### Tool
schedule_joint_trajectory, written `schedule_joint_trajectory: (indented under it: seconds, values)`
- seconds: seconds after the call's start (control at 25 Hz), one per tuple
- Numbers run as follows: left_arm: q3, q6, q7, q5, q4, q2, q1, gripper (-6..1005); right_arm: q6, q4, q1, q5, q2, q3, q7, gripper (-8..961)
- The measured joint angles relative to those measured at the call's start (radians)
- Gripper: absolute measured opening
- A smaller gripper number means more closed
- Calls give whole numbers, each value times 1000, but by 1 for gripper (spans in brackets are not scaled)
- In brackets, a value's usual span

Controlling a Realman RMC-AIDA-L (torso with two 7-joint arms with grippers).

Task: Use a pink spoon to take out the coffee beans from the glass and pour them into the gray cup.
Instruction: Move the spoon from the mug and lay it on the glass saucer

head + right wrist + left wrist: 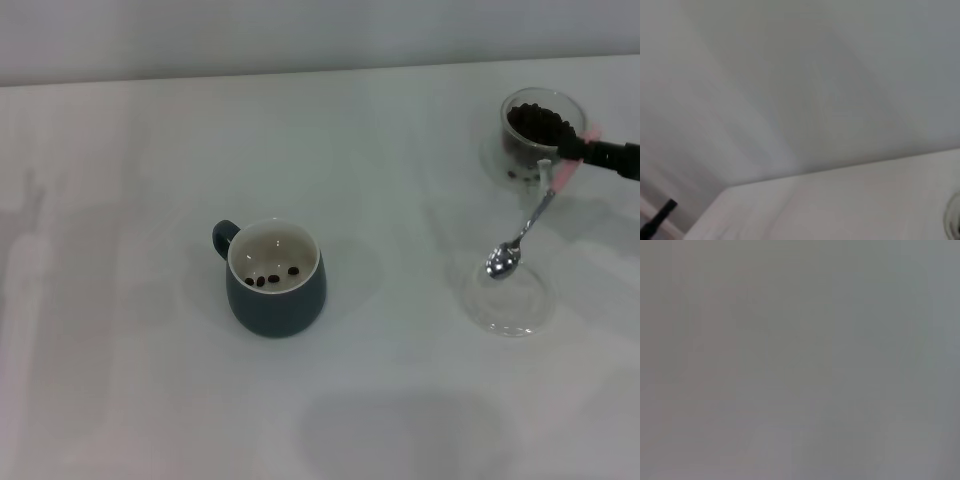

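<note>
I should go on moving the spoon down with my right gripper until its bowl sits on the clear saucer, and then let go. The pink spoon's empty metal bowl is hanging above the saucer.
The gray cup stands in the middle of the table in the head view, with four coffee beans on its cream inside. The glass, holding a heap of dark beans, stands at the far right. My right gripper reaches in from the right edge, just in front of the glass, and is shut on the pink handle of the pink spoon. The spoon hangs tilted, with its metal bowl over a clear saucer. The left gripper is out of view.
A flat clear glass saucer lies in front of the glass, under the spoon's bowl. The white table ends at a pale wall at the back. The left wrist view shows only plain grey.
</note>
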Motion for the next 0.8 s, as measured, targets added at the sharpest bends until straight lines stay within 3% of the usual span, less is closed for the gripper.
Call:
schedule_joint_trajectory:
  seconds: [0.52,0.8]
  values:
    - [0,7,0,0,0,0,1,821,-69,14,9,-125,54,24,-3,190]
    - [0,7,0,6,0,0,0,821,-74,14,10,-129,59,20,-2,191]
